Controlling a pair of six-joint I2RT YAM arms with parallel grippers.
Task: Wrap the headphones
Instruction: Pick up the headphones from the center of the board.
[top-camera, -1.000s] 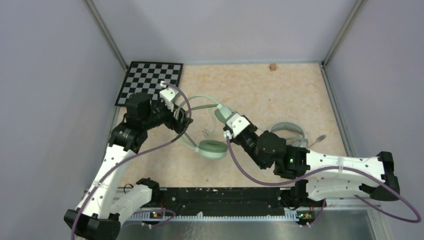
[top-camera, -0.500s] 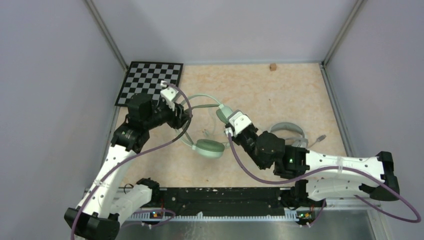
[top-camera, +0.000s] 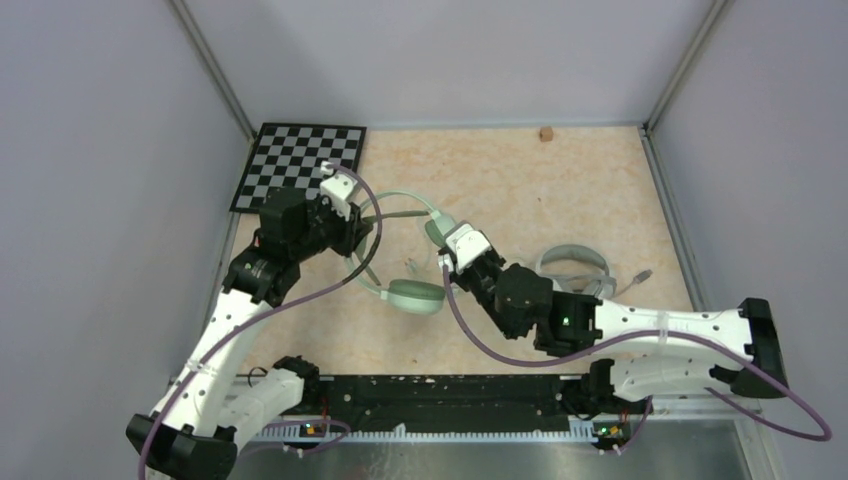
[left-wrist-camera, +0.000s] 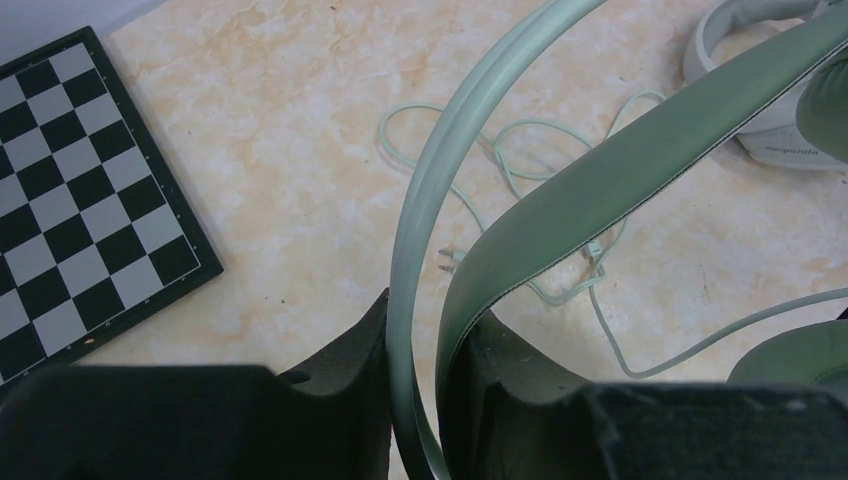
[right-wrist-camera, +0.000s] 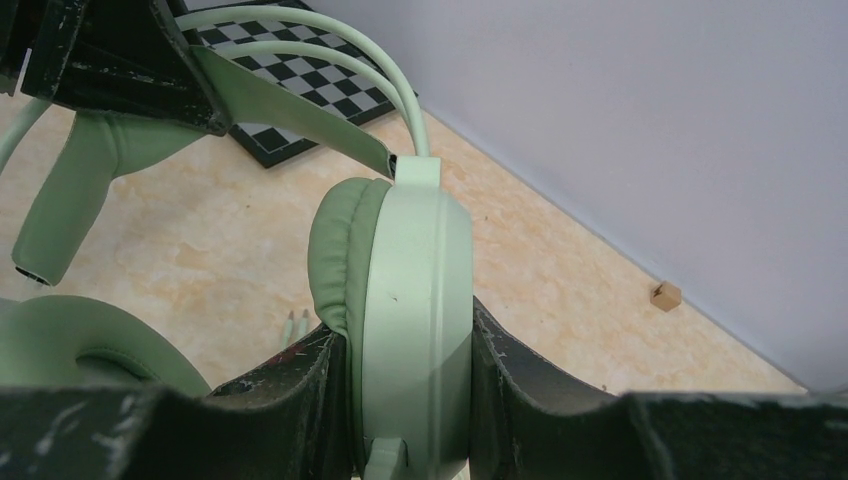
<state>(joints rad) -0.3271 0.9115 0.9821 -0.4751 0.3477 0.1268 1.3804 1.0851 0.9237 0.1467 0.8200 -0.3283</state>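
The robot's right gripper is closed on an ear cup (right-wrist-camera: 418, 270) while the pale-green cable (left-wrist-camera: 700, 347) lies loose, so that gripper should open and take the cable for wrapping.
The mint-green headphones (top-camera: 415, 295) are held off the table by both arms. My left gripper (left-wrist-camera: 430, 310) is shut on the headband (left-wrist-camera: 560, 190), one finger pressing the thin outer hoop and the other the wide inner strap. My right gripper (right-wrist-camera: 405, 320) is shut on one round ear cup (right-wrist-camera: 405, 250), upright between its fingers. The other ear cup (right-wrist-camera: 70, 345) hangs lower left. The pale-green cable (left-wrist-camera: 520, 150) lies loose in loops on the table, plug (left-wrist-camera: 450, 258) free. The white headphones (top-camera: 575, 265) lie behind the right arm.
A checkerboard (top-camera: 298, 160) lies at the back left corner. A small brown block (top-camera: 546, 133) sits against the back wall. Grey walls enclose the table on three sides. The right arm's purple cable (top-camera: 500, 350) loops near the front edge.
The left gripper's jaws have closed onto the mint headband. The right arm has shifted slightly left, still holding the ear cup, and the lower cup moved left with it.
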